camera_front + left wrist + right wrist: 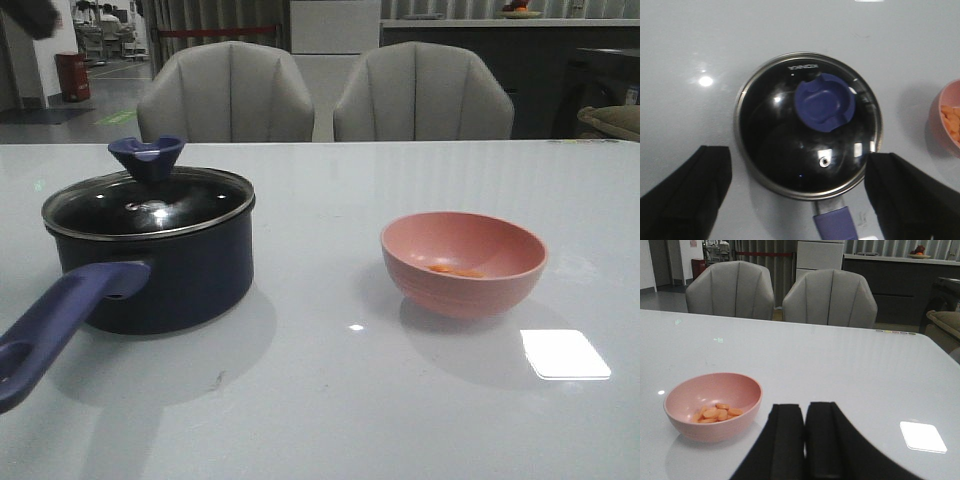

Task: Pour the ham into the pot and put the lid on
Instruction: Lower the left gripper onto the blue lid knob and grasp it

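The glass lid [120,207] lets only black show through, so I should expect to find an empty dark navy pot [185,280] when I take the lid off.
The dark navy pot [170,275] stands at the left of the table, its long blue-purple handle [60,320] pointing toward me. The glass lid [150,205] with its blue knob [146,157] sits on the pot. In the left wrist view my left gripper [797,156] hangs open above the lid [785,150], fingers [690,195] wide on either side of it, holding nothing. To the right stands a pink bowl [463,262] with the ham [455,269] in it. My right gripper [804,407] is shut and empty, beside the bowl [710,427] and its ham [715,413].
Two grey chairs [227,92] [422,92] stand behind the table's far edge. A bright patch of reflected light [565,353] lies on the white table [330,410] in front of the bowl. Only part of my left gripper shows in the front view.
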Controlling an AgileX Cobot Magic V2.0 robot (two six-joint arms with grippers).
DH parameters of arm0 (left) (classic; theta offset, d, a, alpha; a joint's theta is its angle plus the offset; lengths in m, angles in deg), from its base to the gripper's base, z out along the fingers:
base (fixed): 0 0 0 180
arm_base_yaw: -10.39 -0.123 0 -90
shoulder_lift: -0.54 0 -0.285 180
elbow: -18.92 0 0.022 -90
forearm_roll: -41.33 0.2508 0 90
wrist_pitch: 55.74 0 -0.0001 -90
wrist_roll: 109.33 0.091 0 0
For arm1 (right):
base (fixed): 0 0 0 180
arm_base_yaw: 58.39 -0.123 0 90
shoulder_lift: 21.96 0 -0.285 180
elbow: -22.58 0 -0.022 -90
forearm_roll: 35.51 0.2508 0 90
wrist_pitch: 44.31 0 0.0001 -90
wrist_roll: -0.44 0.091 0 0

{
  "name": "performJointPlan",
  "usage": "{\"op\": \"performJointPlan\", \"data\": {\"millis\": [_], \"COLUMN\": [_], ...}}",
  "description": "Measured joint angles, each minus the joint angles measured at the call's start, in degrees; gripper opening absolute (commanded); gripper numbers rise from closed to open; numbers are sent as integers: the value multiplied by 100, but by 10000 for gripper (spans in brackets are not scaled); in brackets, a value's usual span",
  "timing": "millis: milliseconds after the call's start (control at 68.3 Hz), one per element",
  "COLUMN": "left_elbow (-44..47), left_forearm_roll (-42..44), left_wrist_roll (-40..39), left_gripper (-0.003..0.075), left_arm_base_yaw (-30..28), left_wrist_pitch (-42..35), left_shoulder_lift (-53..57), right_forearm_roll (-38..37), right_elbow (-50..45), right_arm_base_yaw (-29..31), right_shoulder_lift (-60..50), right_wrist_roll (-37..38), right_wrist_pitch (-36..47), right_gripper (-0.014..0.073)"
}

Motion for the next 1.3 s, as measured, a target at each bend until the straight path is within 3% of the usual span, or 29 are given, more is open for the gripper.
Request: {"op": "performJointPlan", "data": {"millis": [190,410,542,1172,1303], "left_elbow": [-894,-1824,-2062,-2530,-2730], "left_forearm_roll": [93,1379,1614,1707,1695], "left_wrist_roll": [-134,-1394,-1806,-2064,-2064], "left_gripper": [606,606,606,603,534], "left_arm_base_yaw": [581,956,987,987,987], "left_wrist_pitch": [272,988,1193,1367,1539], "left_shoulder_lift": [-1107,-2047,-2353,-3177,-3292], "right_forearm_roll": [0,0,0,0,0], "right_elbow": [0,0,0,0,0], "right_arm_base_yaw": [0,0,0,0,0], "right_shoulder_lift": [0,0,0,0,0], "right_wrist_roll": [0,0,0,0,0], "right_wrist_pitch": [0,0,0,0,0], "right_gripper": [162,162,162,162,162]}}
